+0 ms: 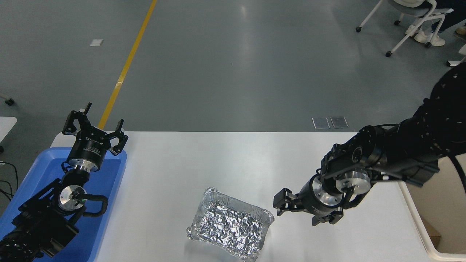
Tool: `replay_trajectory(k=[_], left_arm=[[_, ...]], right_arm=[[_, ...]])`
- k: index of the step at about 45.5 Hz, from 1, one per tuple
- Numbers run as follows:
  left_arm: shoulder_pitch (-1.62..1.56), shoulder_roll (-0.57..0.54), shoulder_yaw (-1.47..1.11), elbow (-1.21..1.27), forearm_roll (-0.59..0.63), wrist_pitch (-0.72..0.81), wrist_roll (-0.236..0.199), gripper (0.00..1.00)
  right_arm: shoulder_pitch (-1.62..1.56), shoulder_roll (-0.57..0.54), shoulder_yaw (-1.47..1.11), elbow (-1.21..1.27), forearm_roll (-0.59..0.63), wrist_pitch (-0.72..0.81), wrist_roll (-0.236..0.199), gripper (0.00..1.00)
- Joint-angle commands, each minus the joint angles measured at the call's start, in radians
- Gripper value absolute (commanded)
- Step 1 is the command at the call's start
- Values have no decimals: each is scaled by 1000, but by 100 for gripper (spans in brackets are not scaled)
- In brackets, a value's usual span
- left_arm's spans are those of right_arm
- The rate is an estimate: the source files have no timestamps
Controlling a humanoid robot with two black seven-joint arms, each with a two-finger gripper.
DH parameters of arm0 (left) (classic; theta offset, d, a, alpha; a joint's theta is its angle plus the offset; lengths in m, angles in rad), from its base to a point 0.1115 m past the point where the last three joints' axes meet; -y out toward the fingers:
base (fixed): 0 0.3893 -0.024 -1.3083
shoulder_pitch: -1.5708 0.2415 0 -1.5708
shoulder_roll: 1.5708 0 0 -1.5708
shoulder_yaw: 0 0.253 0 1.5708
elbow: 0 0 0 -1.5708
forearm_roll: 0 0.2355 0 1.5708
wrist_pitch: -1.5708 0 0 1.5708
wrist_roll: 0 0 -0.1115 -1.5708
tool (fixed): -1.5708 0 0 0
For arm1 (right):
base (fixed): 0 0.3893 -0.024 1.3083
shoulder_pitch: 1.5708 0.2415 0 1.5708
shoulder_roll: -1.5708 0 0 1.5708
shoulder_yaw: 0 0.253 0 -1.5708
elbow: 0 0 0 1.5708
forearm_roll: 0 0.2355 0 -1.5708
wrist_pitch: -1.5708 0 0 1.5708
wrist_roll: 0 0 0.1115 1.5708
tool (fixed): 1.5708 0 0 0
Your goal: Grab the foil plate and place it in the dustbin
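Raised sides (240, 203) frame the crinkled bottom of the foil plate (230, 224). I expect the plate to stay spread out and hardly sag when I lift it by its rim.
The foil plate (230, 228) is a shiny crinkled silver tray lying on the white table (182, 163) near its front edge. My right gripper (300, 213) is open and empty, low over the table just right of the plate's right rim, its left finger close to the rim's corner. The cream-white dustbin (422, 233) stands at the table's right end, mostly hidden behind my right arm. My left gripper (95, 125) is open and parked over the blue tray at the lower left. The beige paper wad is hidden.
A shallow blue tray (105, 189) sits at the table's left end under the left arm. A wheeled chair (411, 22) and a person's shoes show on the floor at the top right.
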Motion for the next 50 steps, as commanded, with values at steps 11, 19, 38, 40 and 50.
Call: replay_trajectory(k=[11,19,38,40,50], left_arm=[[-1,0,0,0,0,0,0,99],[-1,0,0,-1,0,-1,0,99],[-1,0,0,0,0,-1,0,99],[-1,0,0,-1,1,-1,0,99],[-1,0,0,-1,0,-1,0,99]], right_arm=[[-170,2,141,-67,3,-97,0,100],[-230,5,189,-104,3,-145,0,100],[-351,41,218,-188,-25,-246,6,85],[-356,42,215,-188,-40,-258,6,76],[-357,44,214,-184,-118,-295,6,50]])
